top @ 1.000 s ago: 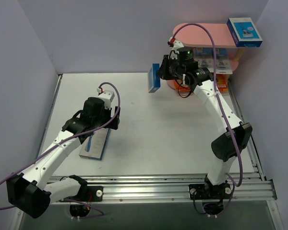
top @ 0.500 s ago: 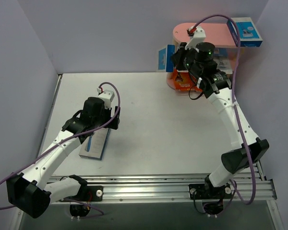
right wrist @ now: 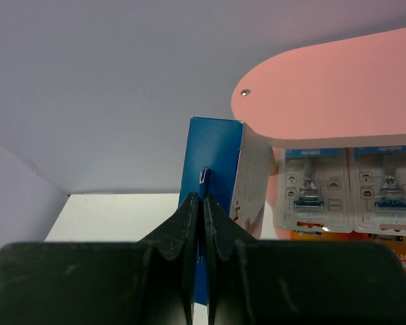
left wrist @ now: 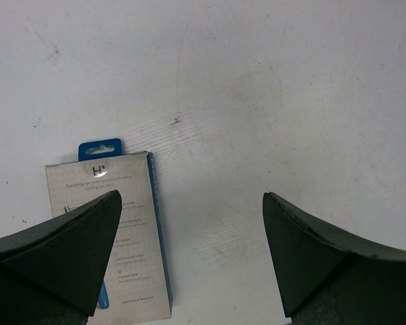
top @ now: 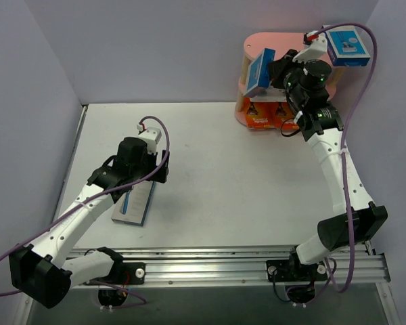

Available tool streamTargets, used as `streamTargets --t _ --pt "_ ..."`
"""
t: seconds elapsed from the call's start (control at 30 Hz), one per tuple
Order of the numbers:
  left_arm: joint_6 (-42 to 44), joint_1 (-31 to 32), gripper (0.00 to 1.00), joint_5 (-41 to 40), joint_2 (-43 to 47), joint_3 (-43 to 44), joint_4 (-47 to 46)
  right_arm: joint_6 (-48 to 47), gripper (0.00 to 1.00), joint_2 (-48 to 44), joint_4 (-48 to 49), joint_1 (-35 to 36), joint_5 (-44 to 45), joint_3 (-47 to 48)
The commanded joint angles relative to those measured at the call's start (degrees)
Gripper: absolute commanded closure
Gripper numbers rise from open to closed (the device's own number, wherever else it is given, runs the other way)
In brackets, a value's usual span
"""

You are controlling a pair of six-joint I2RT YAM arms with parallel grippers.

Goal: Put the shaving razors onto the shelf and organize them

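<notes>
The blue razor box is hanging on edge from my right gripper by the top board's rounded end (top: 252, 49), so next my right gripper should lift it higher and turn it flat onto the board (top: 282, 42).
My right gripper (right wrist: 204, 200) is shut on the thin hang tab of a blue razor box (right wrist: 216, 152), held upright in the air at the left end of the pink shelf's top board (right wrist: 338, 88). From above, this box (top: 259, 72) hangs just left of the right gripper (top: 273, 72), level with the top board (top: 284, 49). Another blue box (top: 347, 45) lies on the top tier's right end. Three blister cards (right wrist: 311, 189) stand on the middle tier, orange boxes (top: 266, 116) on the bottom. My left gripper (left wrist: 191, 203) is open above the table, with a grey-blue razor box (left wrist: 132, 196) lying under its left finger.
Lilac walls close in the table on the left, back and right, and the shelf stands in the back right corner against them. A metal rail (top: 210, 265) with both arm bases runs along the near edge. The left arm's box (top: 134, 205) lies at the table's left front.
The right arm has lifted the blue box from left of the shelf up and to the right, to the top board's left end. The left arm has stayed still.
</notes>
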State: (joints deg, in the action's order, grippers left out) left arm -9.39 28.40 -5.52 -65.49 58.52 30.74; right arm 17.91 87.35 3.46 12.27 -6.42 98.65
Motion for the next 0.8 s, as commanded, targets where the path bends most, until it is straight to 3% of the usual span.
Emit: streamTargets --t 0.0,0.27,0.6,0.77 --pt "0.25 0.25 0.06 -0.02 0.98 2.39 -0.51 3.00 1.00 -3.59 10.16 -1.99 -0.96 0.05" --pt "0.33 0.25 0.05 0.07 1.25 2.47 -0.42 5.99 1.00 -2.27 12.27 -4.89 -6.06 1.54" --pt "0.33 0.25 0.06 0.42 1.16 2.48 -0.51 9.51 1.00 -0.87 14.72 -4.89 -18.62 2.07" --pt "0.42 0.25 0.06 0.60 1.16 2.56 -0.51 10.91 1.00 -1.22 17.19 -4.89 -20.04 0.84"
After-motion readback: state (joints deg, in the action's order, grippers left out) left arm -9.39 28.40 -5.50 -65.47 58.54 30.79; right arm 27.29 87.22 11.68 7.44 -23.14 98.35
